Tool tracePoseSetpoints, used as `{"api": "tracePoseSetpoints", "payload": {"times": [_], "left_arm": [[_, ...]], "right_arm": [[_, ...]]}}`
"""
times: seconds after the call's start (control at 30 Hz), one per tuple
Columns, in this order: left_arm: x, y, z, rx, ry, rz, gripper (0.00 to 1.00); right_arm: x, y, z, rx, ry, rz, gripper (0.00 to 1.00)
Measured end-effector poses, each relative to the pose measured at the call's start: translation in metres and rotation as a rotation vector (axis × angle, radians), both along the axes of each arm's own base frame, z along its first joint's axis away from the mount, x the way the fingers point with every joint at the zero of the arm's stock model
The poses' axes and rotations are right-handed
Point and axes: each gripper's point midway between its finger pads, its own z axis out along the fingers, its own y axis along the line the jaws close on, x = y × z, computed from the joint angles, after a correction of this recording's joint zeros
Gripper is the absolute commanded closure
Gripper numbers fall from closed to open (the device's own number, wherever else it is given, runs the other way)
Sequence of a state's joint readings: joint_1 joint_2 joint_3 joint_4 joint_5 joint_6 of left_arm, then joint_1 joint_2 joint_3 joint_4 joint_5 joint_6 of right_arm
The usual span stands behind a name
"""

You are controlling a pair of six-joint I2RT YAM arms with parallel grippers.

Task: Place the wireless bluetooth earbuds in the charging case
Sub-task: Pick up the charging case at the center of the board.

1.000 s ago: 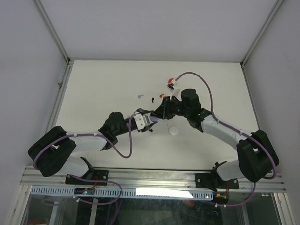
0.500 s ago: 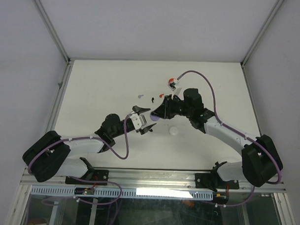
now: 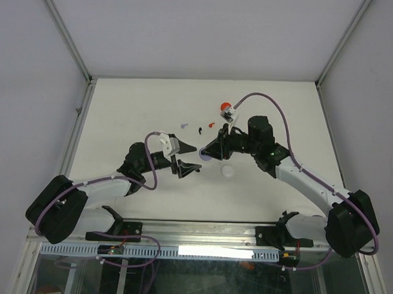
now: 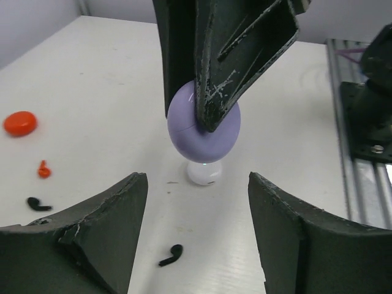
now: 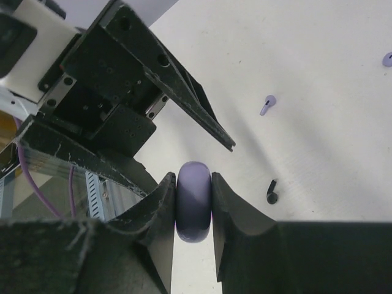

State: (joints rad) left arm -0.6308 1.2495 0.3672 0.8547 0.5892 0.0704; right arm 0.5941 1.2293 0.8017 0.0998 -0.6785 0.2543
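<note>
My right gripper's fingers tilt down over the closed lilac case (image 4: 230, 117). I should hold its loose end (image 4: 199, 147) with my left gripper while my right one regrips more level.
My right gripper (image 5: 194, 211) is shut on a closed round lilac charging case (image 5: 194, 199), held on edge above the table; the case also shows in the left wrist view (image 4: 203, 125) and the top view (image 3: 206, 155). My left gripper (image 4: 196, 239) is open and empty, a short way left of the case (image 3: 190, 157). A black earbud (image 4: 169, 255) lies on the table between its fingers. Another black earbud (image 4: 38, 204) and a red earbud (image 4: 43, 169) lie further left. A lilac earbud (image 5: 267, 105) and a black earbud (image 5: 272, 193) show in the right wrist view.
A white round case (image 4: 204, 173) sits on the table under the lilac case, also in the top view (image 3: 227, 171). A red round case (image 3: 224, 106) lies at the back, near the right arm's cable. A second lilac earbud (image 5: 387, 59) lies at the frame edge.
My left gripper has opened and drawn back to the left, away from the lilac case. My right gripper still holds the case and has shifted slightly right.
</note>
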Motion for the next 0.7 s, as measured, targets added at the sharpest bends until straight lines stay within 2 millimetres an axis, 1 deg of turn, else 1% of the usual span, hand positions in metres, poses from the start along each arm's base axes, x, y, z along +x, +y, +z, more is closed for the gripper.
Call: {"api": "tracePoseSetpoints", "payload": {"times": [0.13,0.23,0.4,0.57,0.7], "left_arm": [[-0.011,-0.007,0.006,-0.041,0.094,-0.105,0.36],[-0.019,-0.009,0.011,-0.077,0.148,-0.176,0.4],[-0.031,-0.015,0.014,-0.104,0.231,-0.281,0.45],[-0.037,-0.018,0.018,-0.113,0.266,-0.33,0.5],[-0.037,-0.019,0.021,-0.118,0.273,-0.342,0.59]], "right_arm": [[-0.01,-0.002,0.001,-0.007,-0.036,0.058,1.0],[-0.016,-0.002,0.003,-0.008,-0.055,0.098,1.0],[-0.024,-0.002,0.002,-0.007,-0.069,0.149,1.0],[-0.029,-0.001,0.003,0.001,-0.079,0.186,1.0],[-0.033,0.0,0.004,0.007,-0.087,0.214,1.0]]}}
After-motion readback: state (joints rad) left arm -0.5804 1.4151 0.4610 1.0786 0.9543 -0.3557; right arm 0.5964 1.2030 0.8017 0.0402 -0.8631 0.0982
